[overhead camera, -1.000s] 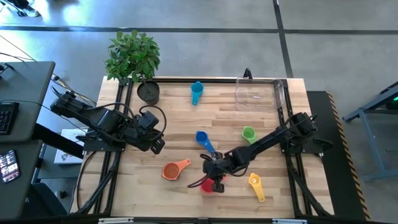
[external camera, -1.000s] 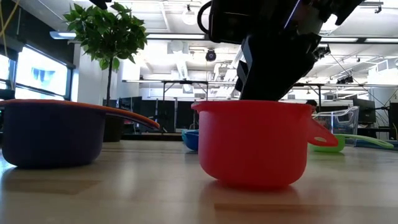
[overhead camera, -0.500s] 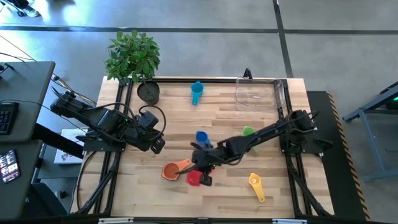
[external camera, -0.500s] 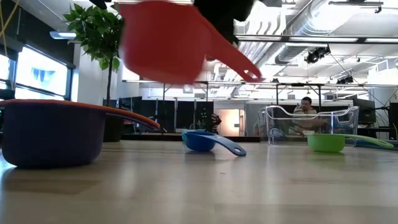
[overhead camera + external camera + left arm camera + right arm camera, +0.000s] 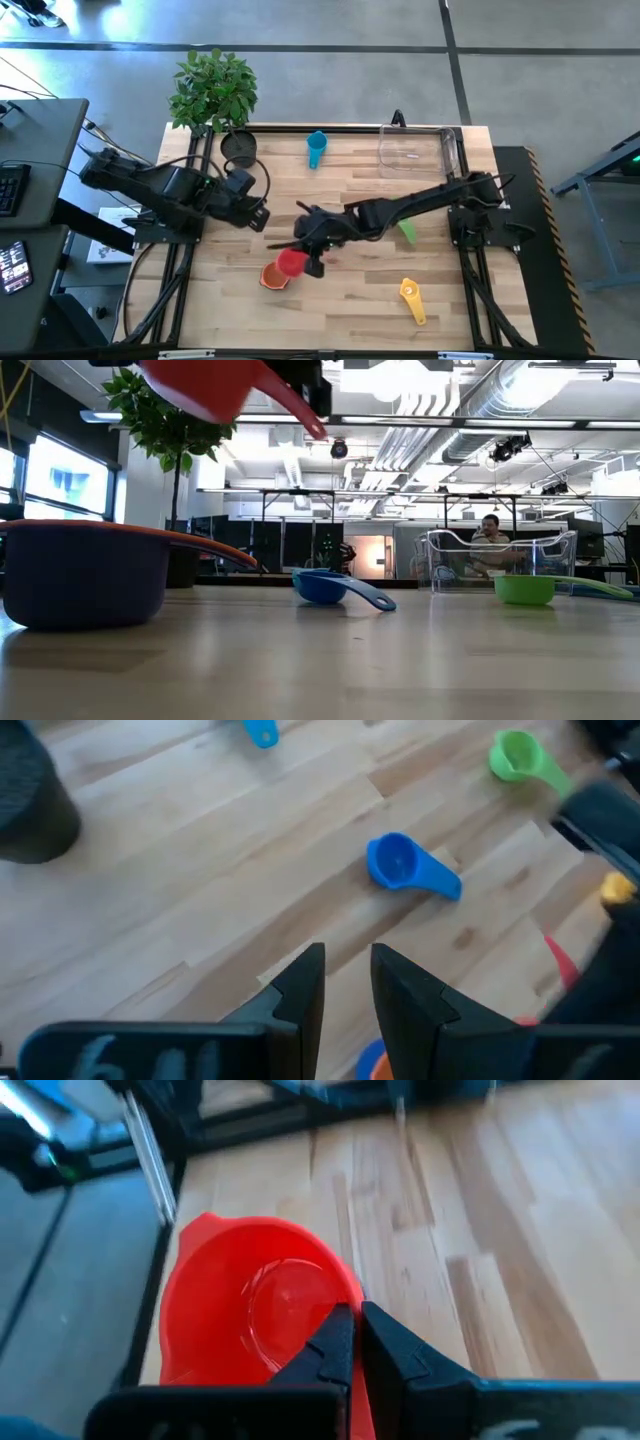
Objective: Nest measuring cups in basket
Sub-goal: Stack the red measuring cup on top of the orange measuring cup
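Observation:
The red cup's bowl (image 5: 292, 262) is hanging off toward the side with the orange cup's handle, so my right gripper needs to move it back over the orange cup's opening (image 5: 271, 278) before letting it down.
My right gripper (image 5: 309, 257) is shut on the red cup (image 5: 291, 263), which hangs in the air above the orange cup (image 5: 270, 277). In the low view the orange cup's rim (image 5: 120, 530) sits in a purple cup (image 5: 80, 580). The blue cup (image 5: 395, 862) rests on the table, hidden by my right arm in the high view. Green (image 5: 407, 233), yellow (image 5: 410, 297) and teal (image 5: 316, 148) cups lie apart on the table. The clear basket (image 5: 415, 150) stands at the far right. My left gripper (image 5: 347, 975) is narrowly open and holds nothing, left of the cups. My right gripper pinches the rim of the red cup's bowl (image 5: 357, 1302) between its two fingers. The fingers come from the table's right. The cup is lifted clear, mouth up and somewhat tilted, with its bowl (image 5: 255, 1315) beyond the fingertips.
A black plant pot (image 5: 238, 148) with a leafy plant (image 5: 213, 88) stands at the far left corner. A person sits in the room behind the basket (image 5: 490, 530). Bare wood lies along the near edge (image 5: 340, 320), left of the yellow cup.
My right gripper has lifted the red cup off the table near the near edge and carried it up and toward the left, until it is over the orange cup. My left arm has shifted slightly toward the far edge.

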Motion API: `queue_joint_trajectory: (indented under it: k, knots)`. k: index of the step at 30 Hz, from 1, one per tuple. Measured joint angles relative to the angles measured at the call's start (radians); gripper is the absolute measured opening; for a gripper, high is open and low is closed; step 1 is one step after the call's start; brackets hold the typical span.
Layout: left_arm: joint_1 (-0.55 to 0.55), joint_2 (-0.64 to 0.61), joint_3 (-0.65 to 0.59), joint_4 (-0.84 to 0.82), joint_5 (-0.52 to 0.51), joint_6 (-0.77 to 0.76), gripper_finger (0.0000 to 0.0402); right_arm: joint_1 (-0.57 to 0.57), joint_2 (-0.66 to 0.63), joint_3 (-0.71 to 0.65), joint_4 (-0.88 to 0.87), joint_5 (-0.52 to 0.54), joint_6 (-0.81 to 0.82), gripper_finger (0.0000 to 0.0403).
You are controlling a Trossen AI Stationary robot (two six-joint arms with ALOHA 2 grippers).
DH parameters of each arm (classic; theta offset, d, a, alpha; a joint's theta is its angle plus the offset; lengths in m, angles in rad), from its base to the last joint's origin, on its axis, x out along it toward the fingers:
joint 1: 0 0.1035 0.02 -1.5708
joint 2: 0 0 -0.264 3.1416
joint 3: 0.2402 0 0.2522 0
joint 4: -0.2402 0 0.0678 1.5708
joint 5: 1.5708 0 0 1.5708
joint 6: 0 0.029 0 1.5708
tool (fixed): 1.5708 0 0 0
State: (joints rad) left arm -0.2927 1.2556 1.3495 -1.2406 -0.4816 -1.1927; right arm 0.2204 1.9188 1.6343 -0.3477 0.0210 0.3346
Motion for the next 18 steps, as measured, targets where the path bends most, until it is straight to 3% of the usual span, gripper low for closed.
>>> queue_joint_trajectory:
  k: [7, 18]
  knots:
    - [0.099, 0.000, 0.000, -0.004, 0.000, 0.051, 0.0074, -0.016, 0.000, 0.001, 0.124, 0.000, -0.020, 0.0001]
    - [0.178, 0.000, 0.001, -0.004, 0.002, 0.088, 0.0074, -0.026, 0.091, 0.002, 0.158, -0.023, -0.066, 0.0000]
